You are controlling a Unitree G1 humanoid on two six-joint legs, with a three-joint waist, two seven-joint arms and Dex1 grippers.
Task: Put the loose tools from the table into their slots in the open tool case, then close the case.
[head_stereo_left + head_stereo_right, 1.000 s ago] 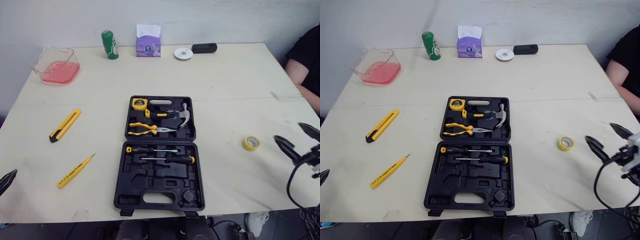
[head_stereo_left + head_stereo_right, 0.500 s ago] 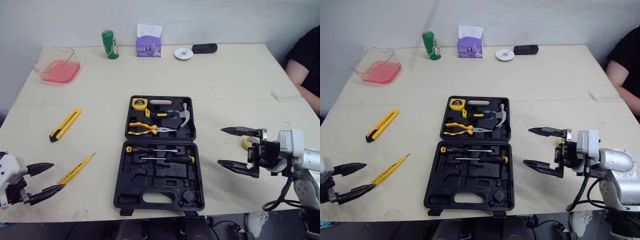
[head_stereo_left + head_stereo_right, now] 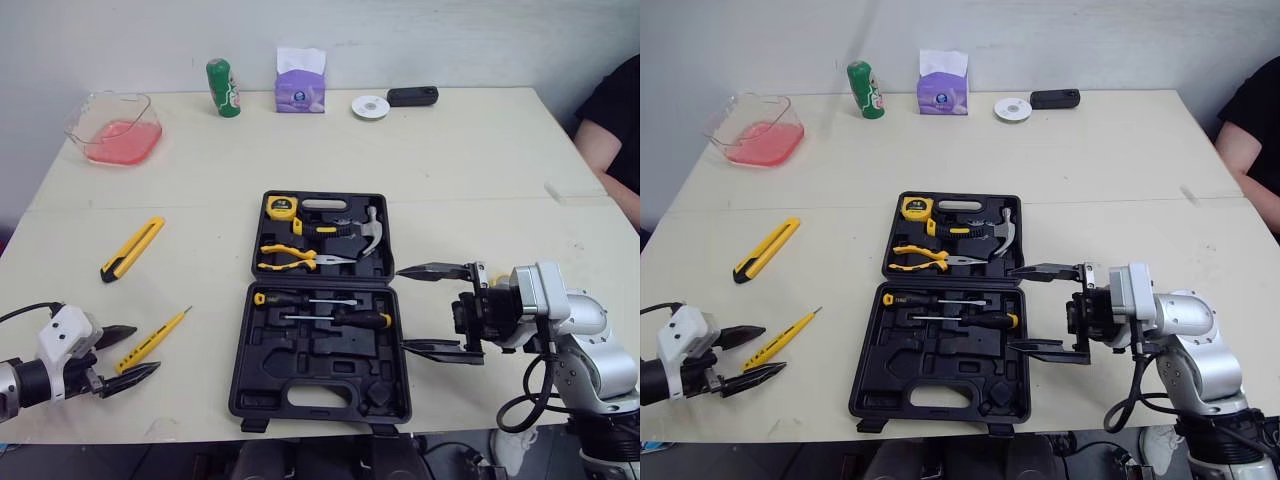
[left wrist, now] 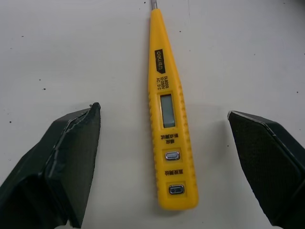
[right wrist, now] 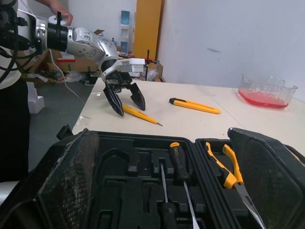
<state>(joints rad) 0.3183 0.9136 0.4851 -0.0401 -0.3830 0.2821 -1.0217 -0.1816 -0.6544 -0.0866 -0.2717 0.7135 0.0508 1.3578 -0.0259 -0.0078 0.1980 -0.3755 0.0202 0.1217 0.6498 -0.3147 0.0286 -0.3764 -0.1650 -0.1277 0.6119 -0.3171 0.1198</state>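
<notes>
My left gripper will close on the yellow tester pen [image 3: 152, 342] and carry it to the tool case. An empty narrow slot [image 3: 282, 332] runs beside the screwdrivers, so the pen will then go lengthwise into that slot.
The black tool case [image 3: 320, 372] lies open at the table's middle, with a tape measure, hammer and pliers in its far half and two screwdrivers [image 3: 330, 308] in its near half. A yellow tester pen [image 3: 152, 340] lies left of the case; a yellow utility knife [image 3: 131, 249] lies farther back. My left gripper [image 3: 140, 350] is open just above the table, its fingers either side of the pen's butt end [image 4: 169, 119] without touching it. My right gripper [image 3: 402, 309] is open at the case's right edge, its fingertips reaching over the near half, holding nothing.
Along the far edge stand a clear container of red liquid [image 3: 112, 128], a green can [image 3: 222, 87], a purple tissue pack [image 3: 300, 80], a white disc [image 3: 370, 105] and a black device [image 3: 412, 96]. A person's arm [image 3: 610, 120] shows at the right.
My left gripper has come in from the left edge up to the tester pen. My right gripper has swung left, past the yellow tape roll, to the case's right edge. Both stayed open.
</notes>
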